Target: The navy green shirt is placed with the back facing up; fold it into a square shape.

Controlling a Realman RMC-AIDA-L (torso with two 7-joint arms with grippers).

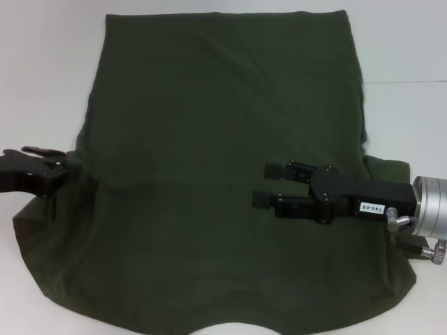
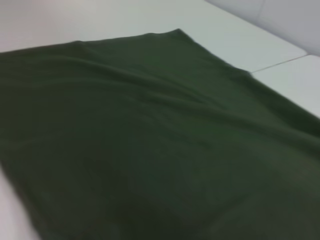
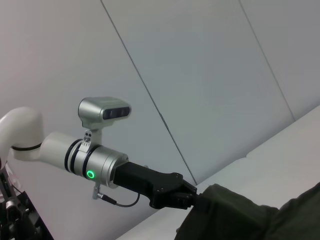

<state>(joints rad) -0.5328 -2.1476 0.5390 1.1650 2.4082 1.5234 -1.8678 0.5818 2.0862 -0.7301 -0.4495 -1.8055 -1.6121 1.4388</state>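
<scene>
The raised sleeve point(image 1: 82, 187) is in my left gripper and the shirt's flat middle point(image 1: 171, 185) lies open. I should go on bringing the sleeve inward until it lies folded there.
The navy green shirt point(image 1: 209, 125) lies spread on the white table point(image 1: 42, 70), plain side up, with its neck curve at the near edge. My left gripper point(image 1: 61, 169) is at the shirt's left edge by the sleeve. In the right wrist view the left gripper point(image 3: 192, 200) is shut on a raised bunch of the shirt point(image 3: 240, 215). My right gripper point(image 1: 269, 184) is open and empty, its fingers pointing left over the shirt's right-middle part. The left wrist view shows the shirt point(image 2: 150, 140), the white table and the wall, and no fingers.
White table surface point(image 2: 240, 35) surrounds the shirt on the left, the right and the far side. A pale wall point(image 3: 200, 60) stands behind the left arm point(image 3: 95, 160) in the right wrist view.
</scene>
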